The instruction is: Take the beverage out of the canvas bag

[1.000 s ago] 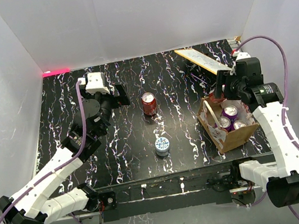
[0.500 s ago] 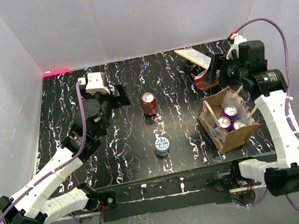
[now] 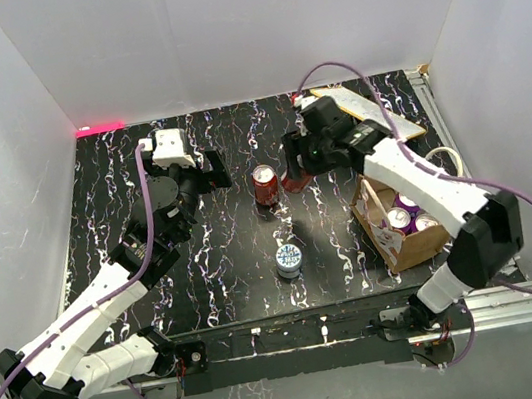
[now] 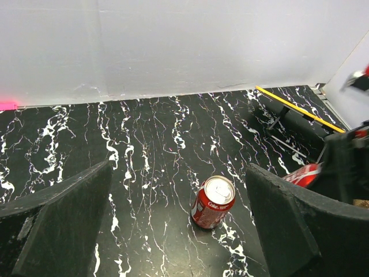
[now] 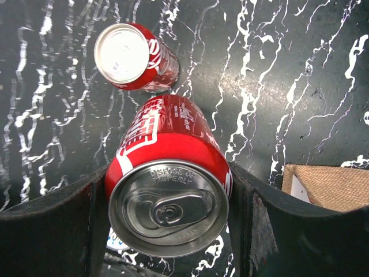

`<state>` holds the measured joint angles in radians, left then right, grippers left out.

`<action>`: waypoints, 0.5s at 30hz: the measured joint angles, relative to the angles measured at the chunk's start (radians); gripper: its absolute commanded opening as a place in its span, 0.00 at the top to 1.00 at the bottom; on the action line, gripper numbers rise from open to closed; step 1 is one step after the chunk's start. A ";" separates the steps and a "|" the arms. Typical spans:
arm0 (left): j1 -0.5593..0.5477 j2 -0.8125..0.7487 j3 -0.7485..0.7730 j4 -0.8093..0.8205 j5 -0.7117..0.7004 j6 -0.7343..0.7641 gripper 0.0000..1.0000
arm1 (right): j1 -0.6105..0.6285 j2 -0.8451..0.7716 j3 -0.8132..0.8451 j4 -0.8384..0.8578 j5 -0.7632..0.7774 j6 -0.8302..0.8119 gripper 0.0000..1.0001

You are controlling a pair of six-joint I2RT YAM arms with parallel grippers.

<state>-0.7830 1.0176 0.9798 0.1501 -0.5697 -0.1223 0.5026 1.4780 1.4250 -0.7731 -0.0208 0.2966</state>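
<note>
My right gripper is lowering the red cola can and should continue until its base rests. The red cola can's lid faces up, and the table beside the standing can is clear.
My right gripper is shut on a red cola can and holds it tilted above the table. It is just right of a second red cola can that stands upright on the table. The standing can also shows in the right wrist view and the left wrist view. The canvas bag stands open at the right, with purple cans inside. My left gripper is open and empty, left of the standing can.
A blue-and-white can stands near the front middle of the table. A flat board with a yellow edge leans at the back right. White walls close off the back and both sides.
My right arm lifted the red can away from the bag and swung it left to the middle, beside the standing red can. The left arm has not moved.
</note>
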 measured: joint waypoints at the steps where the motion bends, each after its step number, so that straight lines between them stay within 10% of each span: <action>1: 0.000 0.000 0.000 0.000 0.000 0.000 0.03 | 0.018 0.023 0.000 0.004 0.024 0.002 0.92; 15: 0.000 0.000 0.000 0.005 0.000 0.007 0.03 | 0.051 0.273 -0.016 0.126 0.248 0.072 0.92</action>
<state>-0.7830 1.0176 0.9798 0.1555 -0.5697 -0.1150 0.5533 1.7508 1.4090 -0.6468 0.2272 0.3687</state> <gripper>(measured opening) 0.970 0.689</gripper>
